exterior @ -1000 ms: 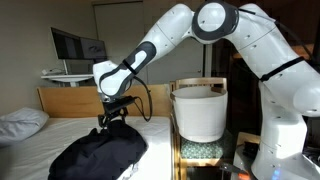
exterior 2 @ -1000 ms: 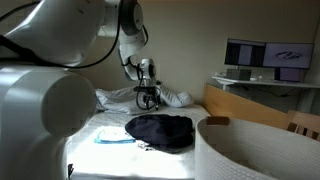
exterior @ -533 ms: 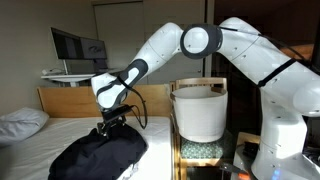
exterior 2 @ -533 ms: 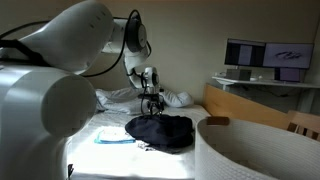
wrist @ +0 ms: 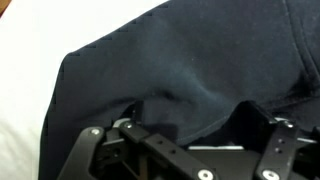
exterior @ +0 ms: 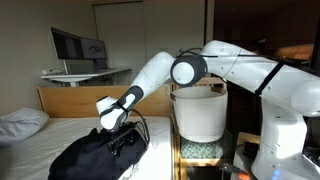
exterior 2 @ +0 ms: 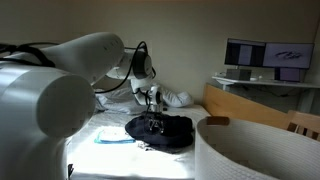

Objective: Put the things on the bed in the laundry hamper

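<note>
My gripper goes on pushing down, as a raised fold of the black garment fills the space between its open fingers, before they close around that fold.
A large black garment lies heaped on the bed's white sheet; it also shows in an exterior view. My gripper is down on its top, open, with its fingers pressed into the cloth. In the wrist view the black garment fills most of the frame, and a raised fold of it sits between the spread jaws of the gripper. The tall white laundry hamper stands beside the bed and looms in the foreground. Pale cloth lies bunched behind the gripper.
A white pillow rests at the head of the bed by the wooden frame. A thin light-blue item lies flat on the sheet near the black garment. A desk with a monitor stands behind the bed.
The arm has swung down and forward, bringing the gripper from just above the black garment into its top. The jaws stayed open and the garment has not moved.
</note>
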